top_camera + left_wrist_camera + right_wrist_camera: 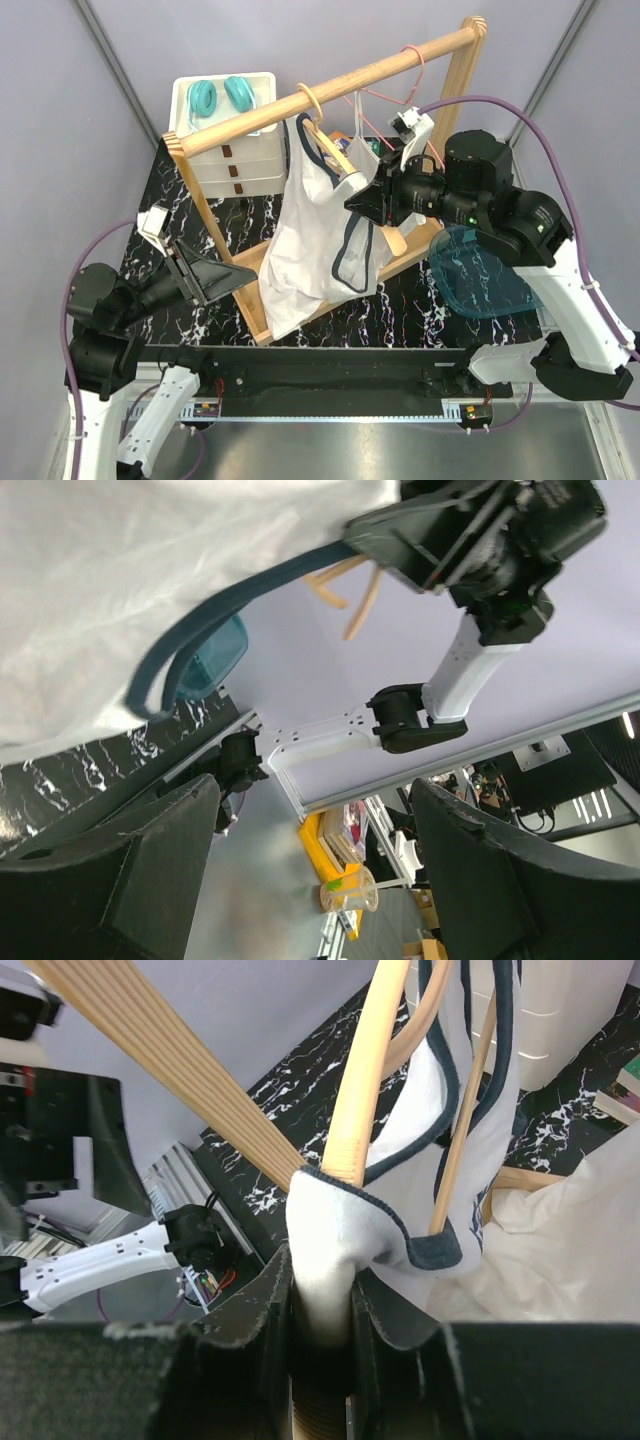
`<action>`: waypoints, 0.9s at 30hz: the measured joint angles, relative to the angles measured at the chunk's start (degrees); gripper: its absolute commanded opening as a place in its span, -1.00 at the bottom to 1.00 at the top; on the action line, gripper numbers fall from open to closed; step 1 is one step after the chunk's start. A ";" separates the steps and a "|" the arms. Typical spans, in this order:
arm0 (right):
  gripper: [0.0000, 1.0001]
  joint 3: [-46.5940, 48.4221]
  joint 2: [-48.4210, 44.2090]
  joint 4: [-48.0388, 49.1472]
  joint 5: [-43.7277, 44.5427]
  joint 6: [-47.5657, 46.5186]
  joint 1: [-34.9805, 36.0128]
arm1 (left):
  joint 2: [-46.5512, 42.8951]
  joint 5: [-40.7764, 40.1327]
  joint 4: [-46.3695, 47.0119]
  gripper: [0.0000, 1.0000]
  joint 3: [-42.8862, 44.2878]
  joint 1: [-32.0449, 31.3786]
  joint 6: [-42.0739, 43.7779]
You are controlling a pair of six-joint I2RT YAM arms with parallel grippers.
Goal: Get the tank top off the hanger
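The wooden hanger's hook sits over the rail (303,91), so next my right gripper unhooks the hanger and lowers it clear before my left gripper takes the hook (317,112).
A white tank top (310,240) with navy trim hangs on a wooden hanger (335,155) from the wooden rack's rail (330,90). My right gripper (368,200) is shut on the tank top's shoulder strap (330,1230), pinched where it wraps the end of the hanger arm (368,1070). My left gripper (205,275) is open and empty, raised at the left of the rack; in the left wrist view its fingers (150,870) stand wide apart below the hanging tank top (120,590).
A white drawer unit (232,150) with teal headphones (222,95) stands at the back left. A blue transparent tray (480,275) lies right. A pink hanger (395,90) hangs further along the rail. The rack's base frame (250,300) lies far below my left gripper.
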 measured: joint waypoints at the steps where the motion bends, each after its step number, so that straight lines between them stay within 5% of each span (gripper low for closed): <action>1: -1.00 -0.15 -0.37 0.09 -0.09 0.17 0.00 | -0.81 -0.17 -0.04 0.63 -1.22 0.00 -0.42; 21: -1.00 -11.67 -13.33 11.82 -3.65 4.96 -0.02 | -9.03 -1.27 -0.26 0.71 -12.20 0.00 -2.93; 27: -1.00 -11.19 -10.34 14.93 -5.40 6.99 -0.02 | -8.90 -1.31 -0.46 0.72 -12.44 0.02 -3.04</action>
